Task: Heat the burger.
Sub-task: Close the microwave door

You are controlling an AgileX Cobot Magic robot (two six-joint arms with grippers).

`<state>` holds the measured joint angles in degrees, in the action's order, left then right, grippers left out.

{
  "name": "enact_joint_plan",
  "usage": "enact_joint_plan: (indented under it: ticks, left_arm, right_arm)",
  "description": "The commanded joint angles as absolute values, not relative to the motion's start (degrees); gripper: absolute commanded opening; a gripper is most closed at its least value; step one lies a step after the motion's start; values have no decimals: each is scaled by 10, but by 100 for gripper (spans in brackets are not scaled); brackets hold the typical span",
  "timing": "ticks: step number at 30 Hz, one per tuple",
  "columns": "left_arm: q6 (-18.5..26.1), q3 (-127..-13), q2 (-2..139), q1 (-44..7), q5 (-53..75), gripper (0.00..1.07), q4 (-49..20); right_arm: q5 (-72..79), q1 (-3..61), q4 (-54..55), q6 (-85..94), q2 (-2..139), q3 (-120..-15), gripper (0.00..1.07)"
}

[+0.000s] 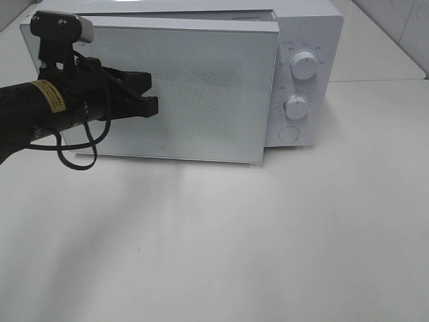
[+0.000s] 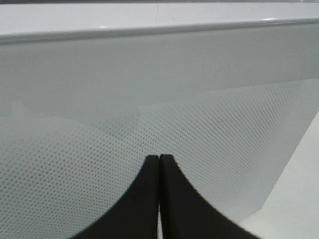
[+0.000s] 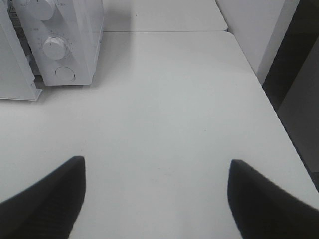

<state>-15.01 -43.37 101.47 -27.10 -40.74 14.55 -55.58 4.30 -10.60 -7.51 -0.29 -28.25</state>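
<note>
A narrow gap (image 1: 201, 15) separates the door from the microwave, so the robot's left gripper should go on pushing the door's front side (image 1: 171, 100) with closed fingers until the door is flush.
A white microwave (image 1: 305, 40) stands at the back of the table. Its door (image 1: 201, 87) has a dotted glass panel and is slightly ajar. My left gripper (image 1: 153, 94) is shut and empty, its black fingertips against the door's front face; the wrist view shows the closed tips (image 2: 159, 164) close to the dotted panel (image 2: 199, 129). My right gripper (image 3: 157, 174) is open and empty above the white table, to the right of the microwave (image 3: 65, 45). It does not show in the high view. The burger is hidden.
The microwave's control panel has two round knobs (image 1: 305, 66) (image 1: 296, 105) and a round button (image 1: 289, 133). The white table (image 1: 234, 241) spreads in front. Its right edge (image 3: 269, 104) drops off beside a dark gap.
</note>
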Motion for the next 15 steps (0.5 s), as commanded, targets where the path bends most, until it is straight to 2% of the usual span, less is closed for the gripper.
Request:
enact_joint_plan:
  ticks: [1, 15]
  left_arm:
    - [-129, -457, 1028, -285, -403, 0, 109]
    - [-132, -553, 1079, -305, -373, 0, 84]
  right_arm:
    - [-553, 39, -106, -77, -19, -281, 74]
    - [-553, 39, -106, -77, -19, -281, 74]
